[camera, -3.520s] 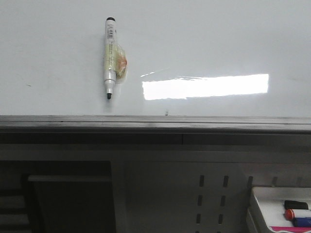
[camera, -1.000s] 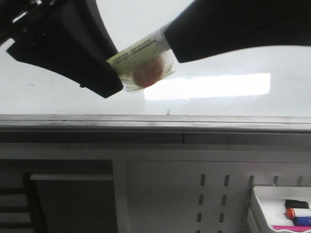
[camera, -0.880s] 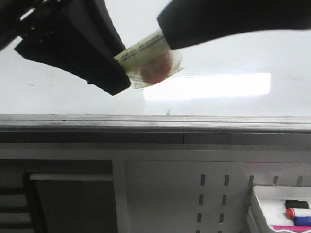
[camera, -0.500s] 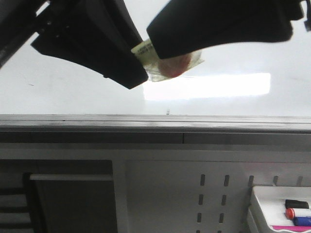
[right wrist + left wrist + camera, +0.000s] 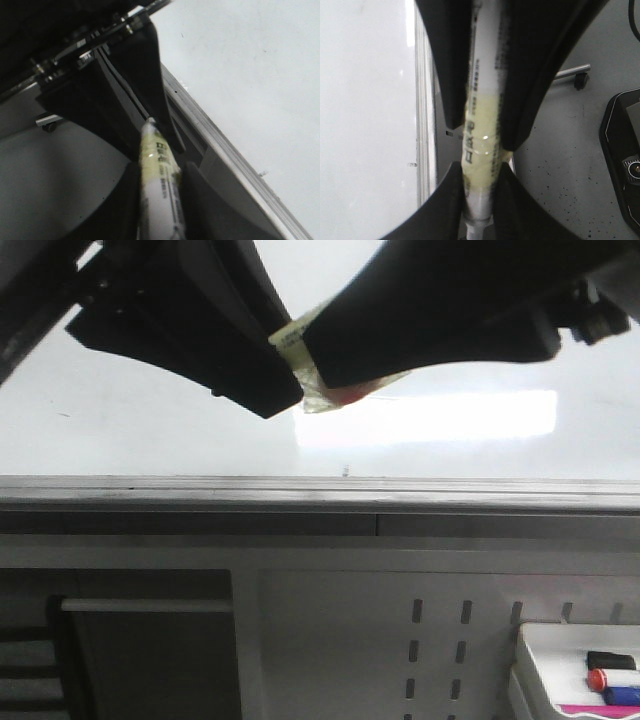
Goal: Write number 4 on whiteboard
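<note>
The marker's tip end (image 5: 150, 131) is gripped between my left gripper's fingers, so I should open that gripper and back away before my right gripper writes on the whiteboard (image 5: 440, 410).
The whiteboard (image 5: 120, 430) is glossy white with a grey edge rail (image 5: 320, 490). No number 4 shows on it. A white marker (image 5: 296, 345), wrapped in yellowish tape, hangs in the air above the board. My left gripper (image 5: 285, 365) is shut on one end and my right gripper (image 5: 318, 362) is shut on the other, their tips almost touching. In the left wrist view the marker (image 5: 480, 150) runs from my left gripper (image 5: 480, 172) into the right gripper's fingers (image 5: 520, 100). In the right wrist view the marker (image 5: 160, 180) sits in my right gripper (image 5: 160, 170).
A bright rectangular glare (image 5: 440, 415) lies on the board. A small white tray (image 5: 530, 660) with a few markers sits at the lower right, below the rail. A perforated grey panel (image 5: 440, 640) stands under the board. A caster (image 5: 580, 80) shows on the speckled floor.
The marker lay alone on the board 3.5 s ago; now both grippers hold it in the air. In the last second the right gripper closed in toward the left, covering more of the marker.
</note>
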You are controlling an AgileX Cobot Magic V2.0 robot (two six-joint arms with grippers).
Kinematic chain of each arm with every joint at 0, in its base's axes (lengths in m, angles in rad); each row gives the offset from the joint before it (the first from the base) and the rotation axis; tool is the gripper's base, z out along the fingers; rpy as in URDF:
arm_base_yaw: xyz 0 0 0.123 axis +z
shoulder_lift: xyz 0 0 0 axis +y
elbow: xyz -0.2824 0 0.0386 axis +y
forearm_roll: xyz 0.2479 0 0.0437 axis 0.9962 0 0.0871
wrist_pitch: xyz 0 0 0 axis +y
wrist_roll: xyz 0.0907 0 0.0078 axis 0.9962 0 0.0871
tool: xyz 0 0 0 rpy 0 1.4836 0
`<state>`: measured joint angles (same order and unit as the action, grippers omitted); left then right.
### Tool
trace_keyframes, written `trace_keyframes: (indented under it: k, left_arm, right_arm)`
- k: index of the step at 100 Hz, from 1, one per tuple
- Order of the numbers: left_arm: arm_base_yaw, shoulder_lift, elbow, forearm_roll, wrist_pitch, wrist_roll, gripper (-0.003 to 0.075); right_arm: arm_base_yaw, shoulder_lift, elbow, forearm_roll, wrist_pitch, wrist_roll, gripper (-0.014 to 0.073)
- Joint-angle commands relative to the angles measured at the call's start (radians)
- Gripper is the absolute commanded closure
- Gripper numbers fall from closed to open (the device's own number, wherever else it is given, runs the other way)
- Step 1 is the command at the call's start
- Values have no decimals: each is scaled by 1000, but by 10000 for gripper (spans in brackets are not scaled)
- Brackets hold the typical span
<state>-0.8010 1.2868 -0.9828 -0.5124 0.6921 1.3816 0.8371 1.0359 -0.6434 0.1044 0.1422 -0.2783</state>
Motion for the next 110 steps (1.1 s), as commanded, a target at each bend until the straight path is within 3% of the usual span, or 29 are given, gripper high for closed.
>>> trace_keyframes:
  k: [1, 19, 29, 41, 49, 66, 85, 110]
  left_arm:
    - [-8, -30, -33, -96, -39, -2, 741]
    - [-8, -30, -33, -116, -52, -19, 702]
    - [-6, -43, -33, -119, -83, -71, 542]
    - [37, -94, -33, -102, -134, -235, 272]
    - [95, -146, -33, -102, -132, -306, 201]
    - [247, -310, -5, -115, -132, -458, 292]
    - [397, -558, 156, -144, -300, -621, 440]
    - [461, -799, 388, -215, -339, -623, 727]
  right_arm:
    - [2, -6, -36, 5, -106, -4, 664]
    - [2, -6, -36, 5, -122, -4, 664]
    - [-3, -6, -36, 5, -122, -4, 664]
    - [-40, -6, -34, 15, -122, -4, 664]
    - [-84, -6, -34, 15, -126, -4, 664]
    - [-195, -4, -34, 13, -164, -4, 664]
    - [-300, 34, -59, -12, -172, -4, 664]
    - [-323, 150, -192, -12, -150, -4, 663]
